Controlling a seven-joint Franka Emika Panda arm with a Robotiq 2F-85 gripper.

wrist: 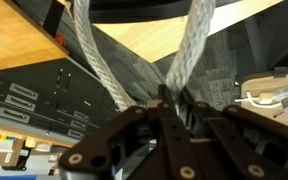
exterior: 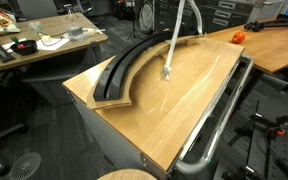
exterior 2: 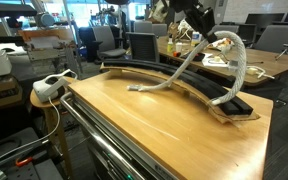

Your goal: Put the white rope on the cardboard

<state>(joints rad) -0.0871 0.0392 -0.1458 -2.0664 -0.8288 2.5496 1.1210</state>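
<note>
My gripper is holding the white rope's middle up high while one strand's end (exterior 2: 222,100) is already on the cardboard, so next I bring the rope's middle down onto the black arc (exterior 2: 176,73).
The white rope (exterior 2: 180,70) hangs in two strands from my gripper (exterior 2: 198,24), which is shut on its middle high above the table. One strand runs down to the wooden tabletop (exterior: 189,100), where its frayed end (exterior: 167,72) lies beside the inner edge of the cardboard (exterior: 124,68). The other strand drops onto the far end of the cardboard (exterior 2: 242,107), a black arc with tan edges. In the wrist view the closed fingers (wrist: 170,100) pinch the rope (wrist: 99,60), with both strands leading away. In the exterior view with the orange object, the gripper is above the frame.
A grey metal rail tube (exterior: 222,115) runs along the table's edge, also seen in an exterior view (exterior 2: 96,132). A small orange object (exterior: 237,36) sits at a far corner. A white device (exterior 2: 49,88) stands beside the table. Cluttered desks (exterior: 44,42) surround it.
</note>
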